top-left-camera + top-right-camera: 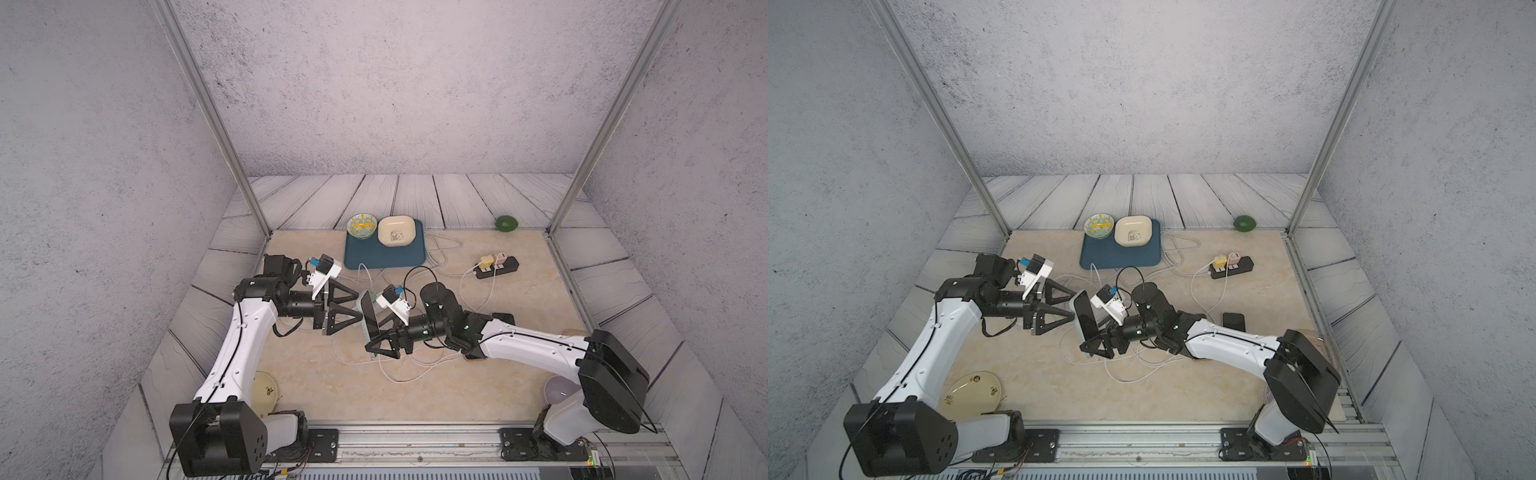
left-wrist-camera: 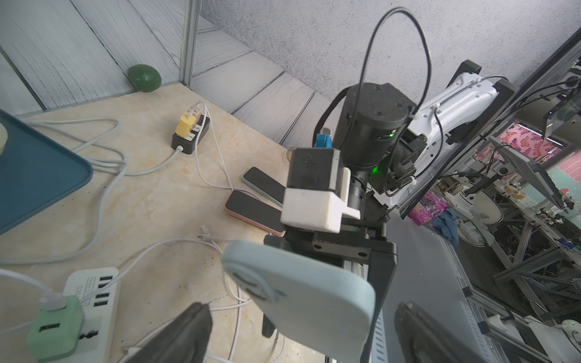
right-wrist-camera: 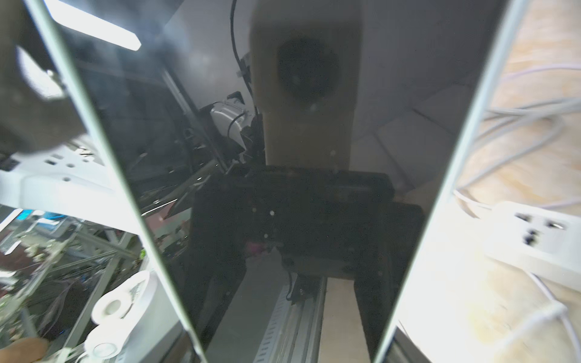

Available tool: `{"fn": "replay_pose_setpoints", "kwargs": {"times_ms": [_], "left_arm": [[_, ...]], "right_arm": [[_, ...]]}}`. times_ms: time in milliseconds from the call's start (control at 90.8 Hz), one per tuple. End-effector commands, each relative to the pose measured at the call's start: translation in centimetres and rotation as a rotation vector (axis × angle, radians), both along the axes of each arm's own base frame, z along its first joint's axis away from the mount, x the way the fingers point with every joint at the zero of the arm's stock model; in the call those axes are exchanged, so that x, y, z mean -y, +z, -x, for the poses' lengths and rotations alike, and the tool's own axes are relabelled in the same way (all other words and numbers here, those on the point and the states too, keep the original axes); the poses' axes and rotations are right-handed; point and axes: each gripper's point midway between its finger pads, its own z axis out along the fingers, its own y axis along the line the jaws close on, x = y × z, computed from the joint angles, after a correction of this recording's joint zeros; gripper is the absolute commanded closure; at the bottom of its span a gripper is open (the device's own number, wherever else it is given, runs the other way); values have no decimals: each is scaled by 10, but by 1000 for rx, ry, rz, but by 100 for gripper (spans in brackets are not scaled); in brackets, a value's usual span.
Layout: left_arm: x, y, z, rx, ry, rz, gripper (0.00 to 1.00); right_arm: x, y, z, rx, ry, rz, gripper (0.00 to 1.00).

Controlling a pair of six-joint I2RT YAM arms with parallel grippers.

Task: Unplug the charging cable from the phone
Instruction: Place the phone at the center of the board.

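Observation:
I should keep turning and lowering the phone until its pale blue back lies flat beside the spare phones, because the phone's screen [image 1: 1085,315] faces my right gripper.
The phone [image 1: 370,318] in its pale blue case [image 2: 309,298] stands on edge above the table's middle. My right gripper [image 1: 371,328] is shut across its width. Its dark screen [image 3: 298,188] fills much of the right wrist view, and the jaws' tips show at its edges, at the bottom. My left gripper [image 1: 360,306] is open just left of the phone, and its fingers [image 2: 185,333] flank the case without touching it. White cable [image 2: 234,311] lies slack on the table below. Loose plug ends [image 2: 205,234] rest nearby. No cable shows in the phone's visible edges; which strand is the charging cable I cannot tell.
A blue tray [image 1: 384,258] with two bowls sits at the back, a green fruit [image 1: 506,223] well to the right of it. A black power strip [image 1: 498,268] lies right, a white strip [image 2: 91,301] near the left gripper. Two spare phones [image 2: 254,210] lie under the right arm. A yellow plate [image 1: 266,392] lies front left.

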Motion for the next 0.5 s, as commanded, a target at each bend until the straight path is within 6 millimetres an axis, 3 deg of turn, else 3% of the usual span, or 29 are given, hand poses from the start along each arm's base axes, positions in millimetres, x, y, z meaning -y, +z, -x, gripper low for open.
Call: {"fn": "replay_pose_setpoints", "kwargs": {"times_ms": [0,187,341,484], "left_arm": [[-2,-1,-6,-7,32,-12,2],[-3,-3,-12,-13,55,-35,2],[-5,-7,-18,-17,82,-56,2],[-6,-8,-19,-19,87,-60,2]], "right_arm": [[14,14,-15,67,-127,11,92],[40,-16,-33,21,-310,208,95],[81,-47,-49,-41,-508,477,95],[118,-63,-54,-72,-644,677,95]]}}
